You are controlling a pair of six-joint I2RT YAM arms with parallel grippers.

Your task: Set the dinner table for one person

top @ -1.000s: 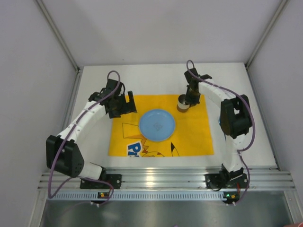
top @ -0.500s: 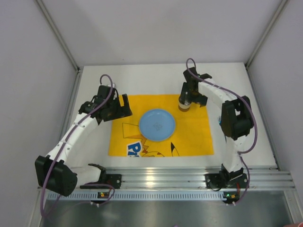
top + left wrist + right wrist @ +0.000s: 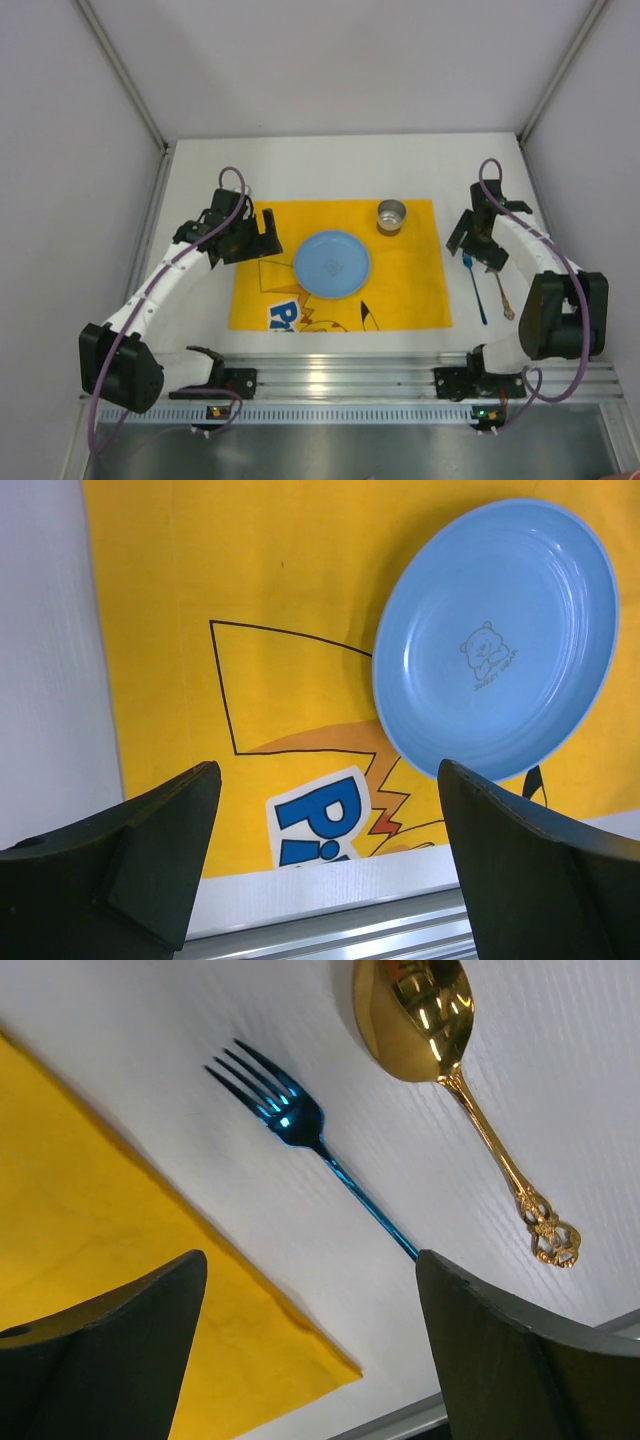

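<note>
The blue fork (image 3: pixel 476 290) is under my right gripper, on the other side of the blue plate from its place on the mat (image 3: pixel 276 276). I should hand the fork to my left gripper.
On the white dinner table (image 3: pixel 330 165) lies a yellow cartoon mat (image 3: pixel 405 290). A blue plate (image 3: pixel 332 264) sits at its middle and a metal cup (image 3: pixel 391 215) stands at its far right corner. Right of the mat lie a blue fork (image 3: pixel 473 285) and a gold spoon (image 3: pixel 502 295). My right gripper (image 3: pixel 472 245) hovers open just above their far ends, holding nothing; its wrist view shows the fork (image 3: pixel 290 1120) and the spoon (image 3: pixel 420 1010) ahead of the gripper (image 3: pixel 310 1257). My left gripper (image 3: pixel 262 235) is open and empty over the mat's left part, with the plate (image 3: pixel 495 635) to its right.
A ribbed aluminium rail (image 3: pixel 340 375) runs along the near edge, carrying both arm bases. White walls close in the table on the left, right and far sides. The mat's near right corner (image 3: pixel 330 1370) lies on the near side of my right gripper.
My right gripper opened, let go of the cup on the mat and swung right to above the fork and spoon. My left arm shifted slightly at the mat's left side.
</note>
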